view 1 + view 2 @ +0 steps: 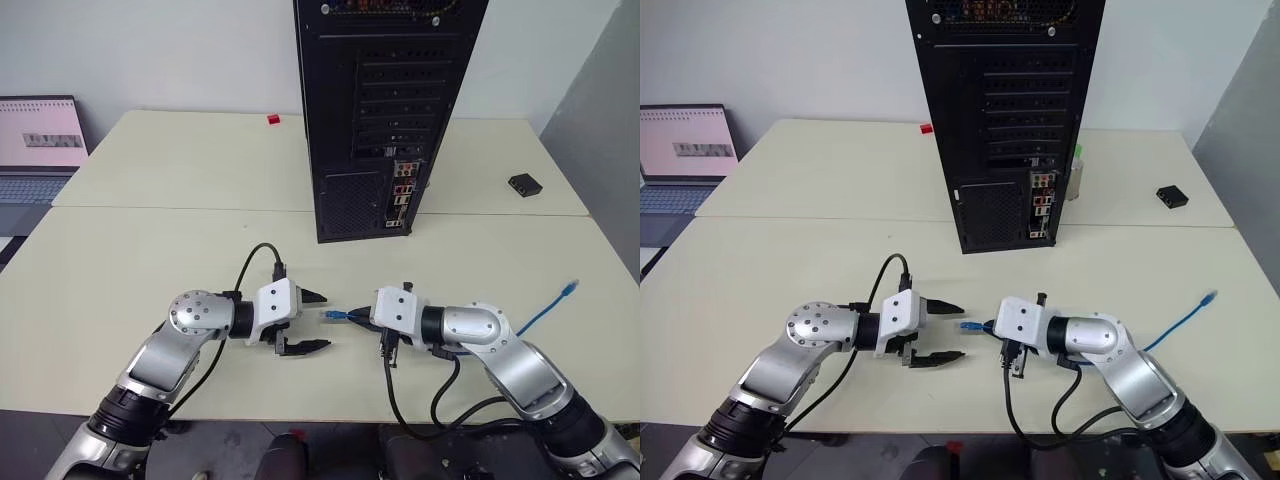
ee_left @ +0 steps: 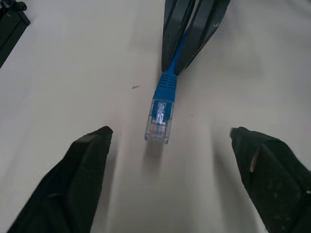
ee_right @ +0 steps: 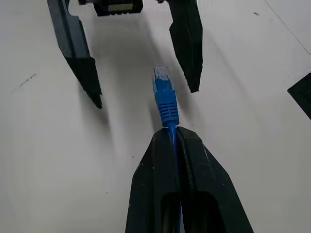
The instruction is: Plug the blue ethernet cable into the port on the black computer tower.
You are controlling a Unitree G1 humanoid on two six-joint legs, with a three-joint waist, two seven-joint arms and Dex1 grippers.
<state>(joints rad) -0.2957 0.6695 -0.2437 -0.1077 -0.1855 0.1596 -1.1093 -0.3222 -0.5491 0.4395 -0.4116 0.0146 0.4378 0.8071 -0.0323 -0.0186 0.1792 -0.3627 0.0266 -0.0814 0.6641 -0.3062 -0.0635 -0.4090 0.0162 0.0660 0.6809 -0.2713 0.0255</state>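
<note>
The cable [image 3: 172, 129] is pinched in my right gripper behind the blue boot, so my left gripper should next take the clear plug and hold it while my right gripper turns and grabs the boot [image 3: 168, 111].
The black computer tower [image 1: 385, 110] stands upright at the back middle of the table, its rear facing me. The port lies among the coloured connectors [image 1: 402, 195] low on its right side. My right gripper [image 1: 355, 315] is shut on the blue ethernet cable [image 1: 540, 315] just behind its clear plug [image 3: 163, 92], which sticks out toward the left just above the table. My left gripper [image 1: 312, 322] is open, its fingers [image 2: 87, 170] on either side of the plug's tip without touching it. The cable's other plug [image 1: 569, 290] lies on the table at the right.
An open laptop [image 1: 40, 150] sits at the far left. A small black box [image 1: 524, 184] lies at the back right, and a small red object [image 1: 273, 120] lies left of the tower. Black robot cables [image 1: 420, 400] hang off the table's front edge.
</note>
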